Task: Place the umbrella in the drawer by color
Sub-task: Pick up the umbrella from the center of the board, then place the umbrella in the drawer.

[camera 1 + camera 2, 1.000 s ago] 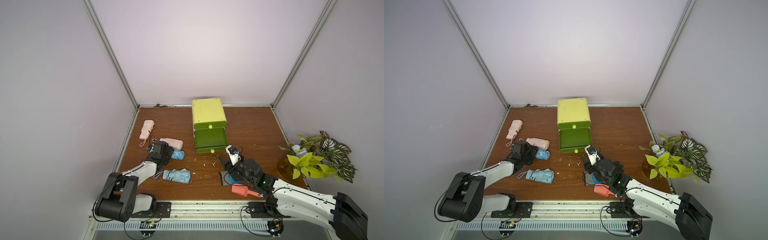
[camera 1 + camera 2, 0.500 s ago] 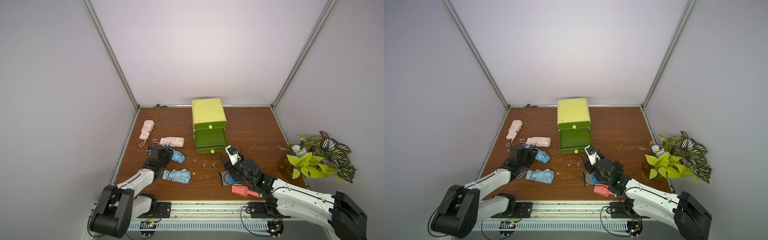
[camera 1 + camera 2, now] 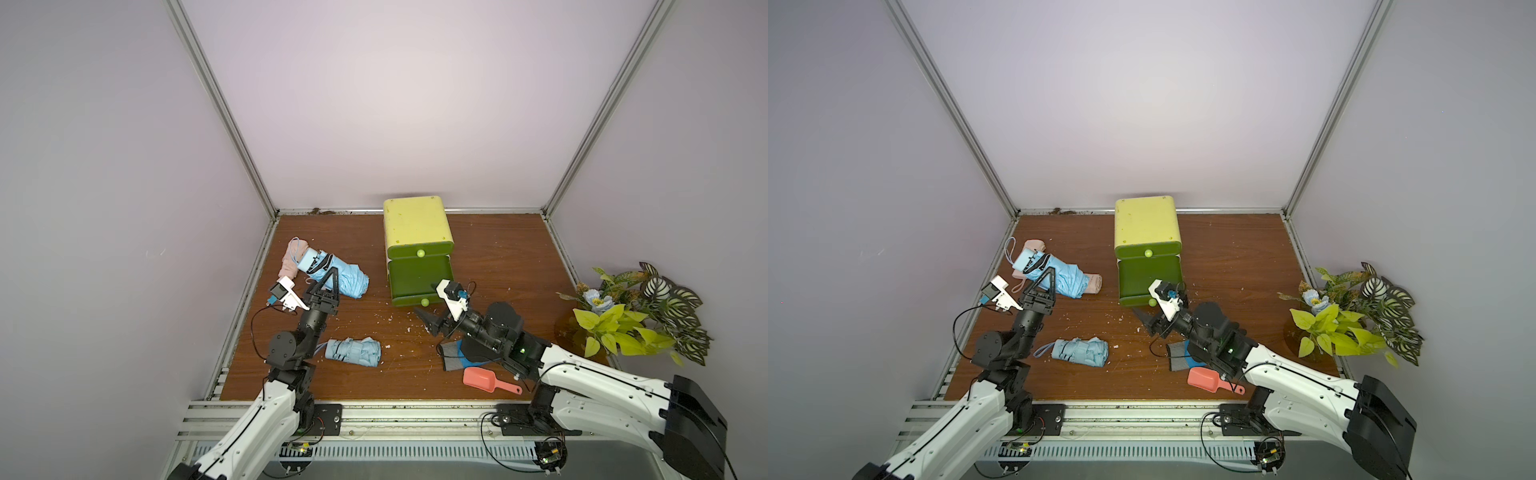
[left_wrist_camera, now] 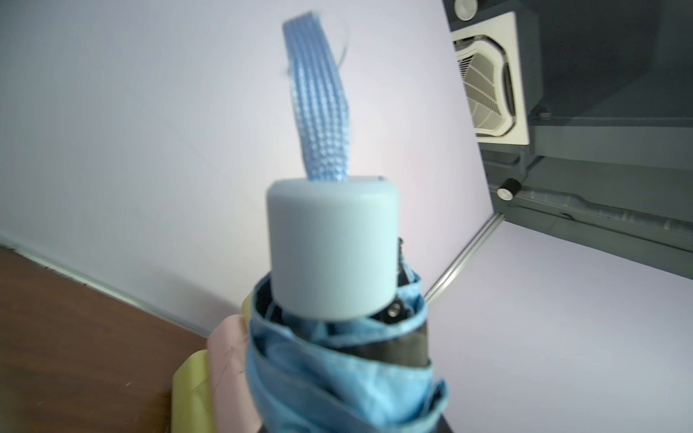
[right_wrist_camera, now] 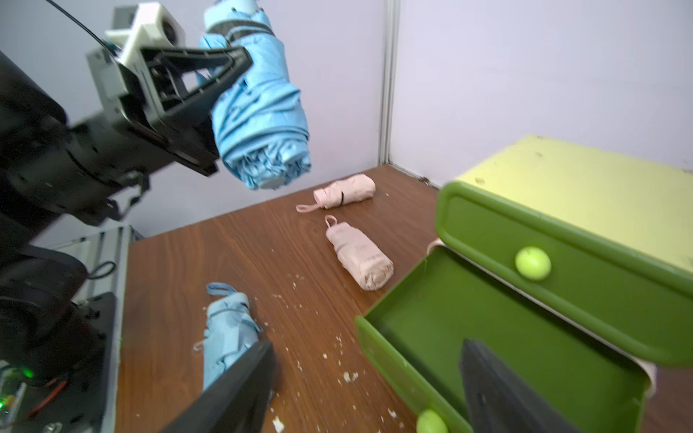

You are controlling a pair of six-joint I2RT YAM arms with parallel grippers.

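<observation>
Next, my right gripper grabs the umbrella's free lower end point(image 3: 357, 281) and lays it inside the lower drawer, since my left gripper dangles the blue umbrella point(image 3: 317, 262) far from there.
My left gripper point(image 3: 332, 273) point(image 3: 1052, 273) is shut on a light blue folded umbrella point(image 3: 353, 283) point(image 3: 1069, 281) and holds it in the air above the left of the table, handle end up. In the left wrist view that umbrella point(image 4: 337, 371) fills the middle and hides the jaws. A second blue umbrella point(image 3: 353, 351) point(image 5: 228, 330) lies on the table near the front. Two pink umbrellas point(image 5: 347, 195) point(image 5: 360, 258) lie further back. The green drawer unit point(image 3: 417, 226) has its lower drawer point(image 3: 419, 276) point(image 5: 468, 318) pulled out, its upper one shut. My right gripper point(image 3: 430, 322) point(image 5: 367, 346) stands open and empty by the lower drawer's front.
A potted plant point(image 3: 631, 316) stands at the right edge. A pink scoop point(image 3: 482, 378) and a grey and blue brush point(image 3: 453, 353) lie under my right arm near the front. White crumbs point(image 3: 390, 320) are scattered before the drawer unit.
My left gripper closed on the blue umbrella beside the pink one and lifted it off the table. My right gripper's jaws opened wider; that arm stayed by the drawer.
</observation>
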